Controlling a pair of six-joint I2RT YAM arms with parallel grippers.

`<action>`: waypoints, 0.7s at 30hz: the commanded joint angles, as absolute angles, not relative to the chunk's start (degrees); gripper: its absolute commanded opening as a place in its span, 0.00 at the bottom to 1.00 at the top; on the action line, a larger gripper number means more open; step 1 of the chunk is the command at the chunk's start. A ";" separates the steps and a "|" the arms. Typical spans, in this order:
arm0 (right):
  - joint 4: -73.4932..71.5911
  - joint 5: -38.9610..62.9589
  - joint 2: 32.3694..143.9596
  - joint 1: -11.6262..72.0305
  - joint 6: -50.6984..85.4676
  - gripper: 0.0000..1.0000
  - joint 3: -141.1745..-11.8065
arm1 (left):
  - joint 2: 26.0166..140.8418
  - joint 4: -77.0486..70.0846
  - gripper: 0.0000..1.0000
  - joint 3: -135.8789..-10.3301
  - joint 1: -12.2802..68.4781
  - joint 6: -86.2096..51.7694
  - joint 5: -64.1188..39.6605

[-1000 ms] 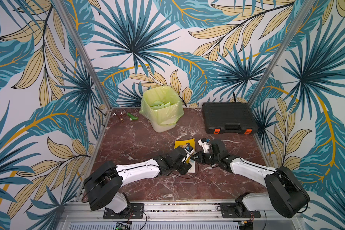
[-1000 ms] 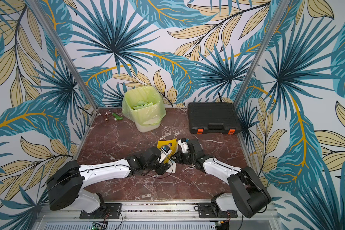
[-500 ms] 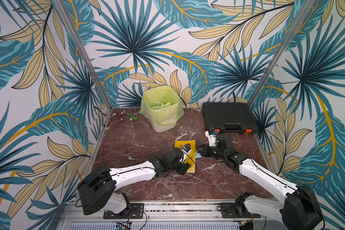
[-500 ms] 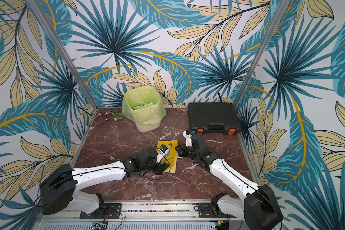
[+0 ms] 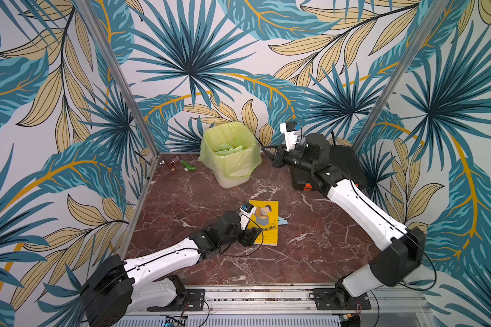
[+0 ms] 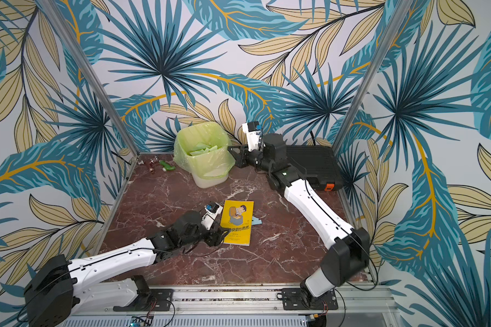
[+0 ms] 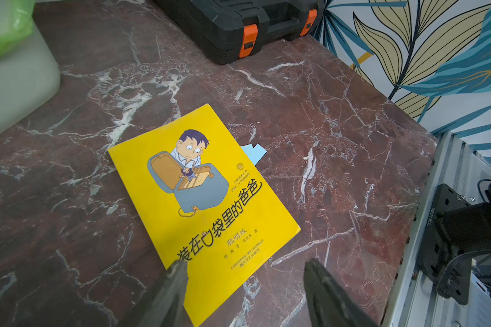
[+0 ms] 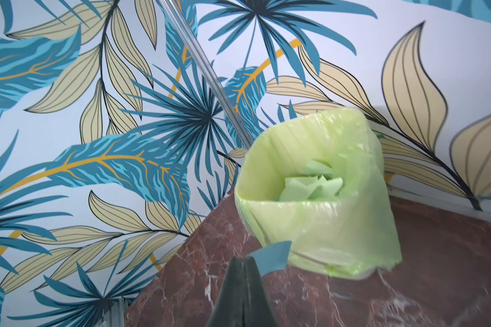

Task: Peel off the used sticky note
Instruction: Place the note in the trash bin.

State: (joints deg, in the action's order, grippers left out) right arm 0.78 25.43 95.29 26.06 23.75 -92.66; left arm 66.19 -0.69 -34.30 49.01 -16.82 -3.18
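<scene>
The light-blue note sticks out of the yellow book's edge across from the robot's left gripper, but the right gripper still holds another light-blue note, so it should drop that one in the bin first and then go back to the book.
A teal-blue sticky note is pinched by one corner in my right gripper, which is shut on it. That gripper is raised off the table just beside the green-lined bin. The yellow book lies flat on the marble table, and a light-blue note pokes out from under its right edge. My left gripper is open and empty at the book's near corner. One of its fingers is over the cover and the other is over bare marble.
The bin holds several green paper scraps. A black toolbox with orange latches stands at the back right, behind my right arm. Small fittings and a green piece lie in the back left corner. Patterned walls close in the three sides.
My right arm has lifted away from the book and swung back to the bin with the sticky note in its jaws. My left gripper has opened wider at the book's corner.
</scene>
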 commanded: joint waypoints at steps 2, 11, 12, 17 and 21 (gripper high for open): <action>3.98 28.92 106.92 27.37 22.88 0.02 -105.91 | 63.72 -1.55 0.71 -32.59 48.48 -18.22 -1.90; 15.97 24.21 125.37 28.22 21.03 0.08 -129.03 | 60.94 0.41 0.73 -31.19 47.96 -18.41 -0.46; 16.63 23.95 126.35 28.25 21.01 0.10 -130.45 | 60.65 0.50 0.73 -30.98 47.94 -18.45 -0.27; 19.12 23.39 126.44 28.26 20.10 0.27 -132.24 | 60.46 0.19 0.73 -30.75 47.65 -18.57 0.25; 23.18 22.64 122.15 28.18 17.70 0.41 -129.93 | 60.94 -0.38 0.73 -30.93 47.12 -18.83 0.78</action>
